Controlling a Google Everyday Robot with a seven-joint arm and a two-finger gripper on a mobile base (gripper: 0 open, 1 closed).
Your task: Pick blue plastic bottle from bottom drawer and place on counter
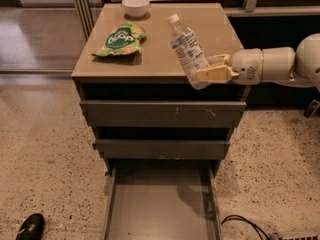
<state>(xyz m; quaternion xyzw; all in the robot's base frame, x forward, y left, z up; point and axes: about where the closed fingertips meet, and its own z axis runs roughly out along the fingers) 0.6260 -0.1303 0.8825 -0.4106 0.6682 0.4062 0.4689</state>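
Note:
The robot's gripper should continue to carry the plastic bottle [186,46] outward until the bottle's base rests on the counter ahead [178,65], because the bottle points cap up and the right side of the counter is clear.
My gripper [204,73] comes in from the right on a white arm and is shut on the lower end of the plastic bottle [186,48]. The bottle is clear with a white cap and a speckled label. It tilts with its cap up and to the left, held in the air over the front right part of the tan counter [155,61]. The bottom drawer [161,209] stands pulled open below, and its grey floor is bare.
A green snack bag [122,39] lies on the counter's left side. A white bowl [135,5] stands at its back edge. Two upper grey drawers [162,114] are shut. A black shoe [30,226] and a black cable [247,224] lie on the speckled floor.

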